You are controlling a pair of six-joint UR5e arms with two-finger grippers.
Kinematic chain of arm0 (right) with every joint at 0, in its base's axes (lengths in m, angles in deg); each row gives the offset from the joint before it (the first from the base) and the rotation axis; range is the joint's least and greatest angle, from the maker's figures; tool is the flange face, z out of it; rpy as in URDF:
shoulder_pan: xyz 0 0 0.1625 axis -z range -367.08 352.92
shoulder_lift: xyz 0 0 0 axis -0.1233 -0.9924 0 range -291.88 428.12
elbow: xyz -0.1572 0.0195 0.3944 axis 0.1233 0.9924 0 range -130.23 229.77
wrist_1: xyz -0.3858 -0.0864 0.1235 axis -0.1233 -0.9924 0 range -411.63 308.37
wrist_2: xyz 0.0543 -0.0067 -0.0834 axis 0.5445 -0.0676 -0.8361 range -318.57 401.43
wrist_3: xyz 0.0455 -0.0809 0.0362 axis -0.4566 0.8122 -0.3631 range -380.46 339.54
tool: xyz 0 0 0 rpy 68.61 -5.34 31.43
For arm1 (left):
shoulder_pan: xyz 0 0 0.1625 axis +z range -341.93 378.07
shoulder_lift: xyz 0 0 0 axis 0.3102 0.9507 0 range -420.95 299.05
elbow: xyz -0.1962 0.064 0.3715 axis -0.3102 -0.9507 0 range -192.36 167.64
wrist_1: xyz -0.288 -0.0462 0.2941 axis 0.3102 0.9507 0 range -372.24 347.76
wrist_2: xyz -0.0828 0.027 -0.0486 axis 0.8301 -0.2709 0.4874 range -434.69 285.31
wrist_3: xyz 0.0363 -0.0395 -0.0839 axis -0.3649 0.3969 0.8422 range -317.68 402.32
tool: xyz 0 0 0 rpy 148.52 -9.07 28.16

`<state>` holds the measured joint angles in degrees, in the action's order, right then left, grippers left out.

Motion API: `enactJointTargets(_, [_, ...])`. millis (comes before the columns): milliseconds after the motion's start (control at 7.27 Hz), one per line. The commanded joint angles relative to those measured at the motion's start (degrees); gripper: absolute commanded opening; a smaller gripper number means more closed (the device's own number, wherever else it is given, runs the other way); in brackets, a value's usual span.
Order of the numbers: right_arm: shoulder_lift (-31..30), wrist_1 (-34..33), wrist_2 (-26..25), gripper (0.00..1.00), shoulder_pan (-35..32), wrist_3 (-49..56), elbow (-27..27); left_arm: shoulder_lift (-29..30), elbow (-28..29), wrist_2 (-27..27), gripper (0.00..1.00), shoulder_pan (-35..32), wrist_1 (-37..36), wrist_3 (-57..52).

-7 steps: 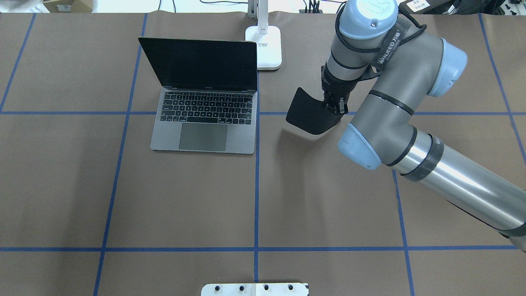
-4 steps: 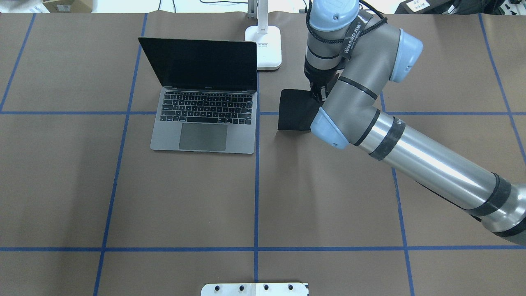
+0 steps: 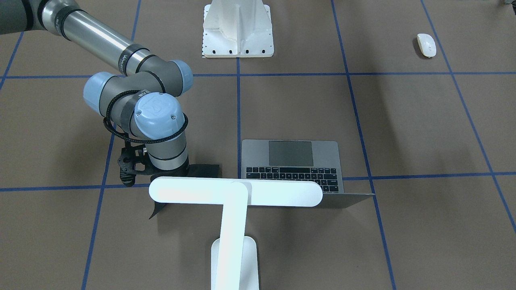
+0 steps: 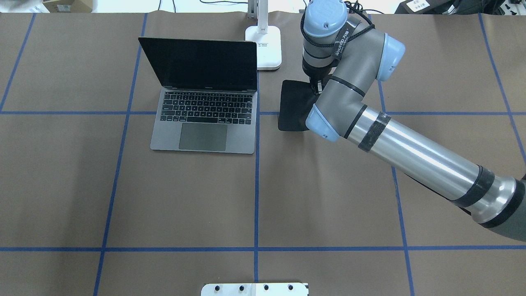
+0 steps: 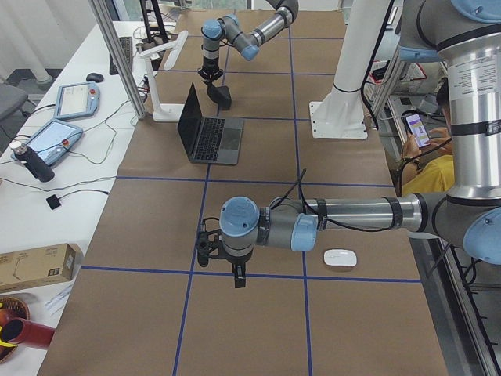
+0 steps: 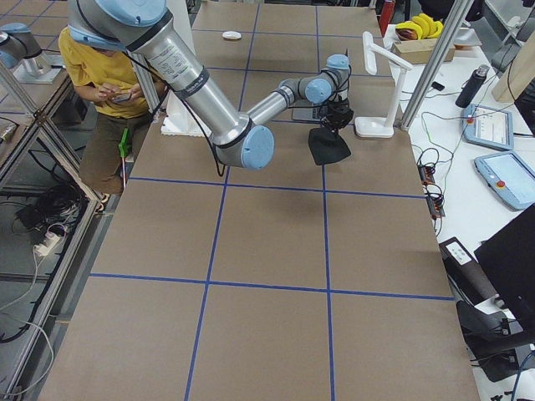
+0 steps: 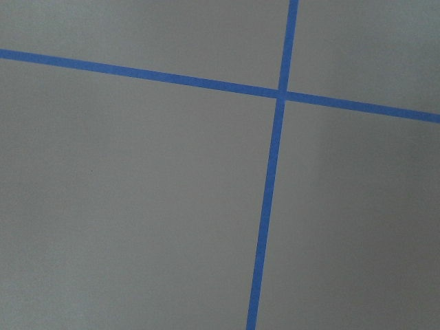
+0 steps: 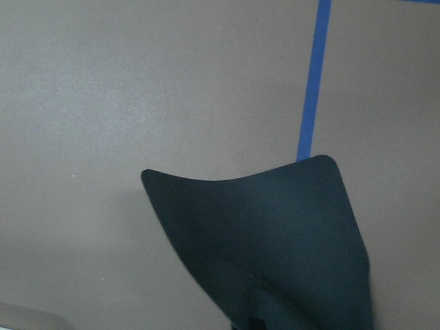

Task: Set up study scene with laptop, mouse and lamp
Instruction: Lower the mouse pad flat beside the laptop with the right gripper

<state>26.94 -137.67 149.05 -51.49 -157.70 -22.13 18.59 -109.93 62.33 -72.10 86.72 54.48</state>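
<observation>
The black mat hangs at a slant, its held corner out toward the lamp, so my right gripper should pull back and lower it flat beside the laptop.
The open grey laptop (image 4: 203,123) stands left of centre, screen dark. The white lamp (image 3: 236,192) stands behind it, its base (image 4: 267,45) at the far edge. The white mouse (image 3: 426,44) lies on the robot's left, near the left gripper (image 5: 237,274); I cannot tell whether that gripper is open or shut. My right gripper (image 4: 316,87) is shut on the far right corner of a black mat (image 4: 294,107). The mat hangs tilted just right of the laptop, and it also shows in the right wrist view (image 8: 268,234).
A white ribbed pedestal (image 3: 238,28) is bolted at the robot's side of the table. Blue tape lines (image 7: 271,179) cross the brown table cover. A person (image 6: 109,79) sits beyond the table's edge on the robot's side.
The right arm has swung left and toward the far edge, carrying the black mat closer to the laptop. The mat hangs flatter and lower. Laptop and lamp have not moved.
</observation>
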Motion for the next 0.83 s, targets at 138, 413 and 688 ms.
enactJointTargets(138, [0.0,0.3,-2.5,0.0,-0.1,-0.3,1.4,0.0,0.0,0.0,1.0,0.0,0.0,0.1])
enactJointTargets(413, [0.5,3.3,-2.7,0.0,2.3,-5.9,1.4,0.0,0.0,0.0,1.0,0.0,0.0,0.0])
enactJointTargets(688, [2.9,3.5,-4.5,0.0,5.0,-11.0,2.5,0.0,0.1,0.0,1.0,0.0,0.0,0.0])
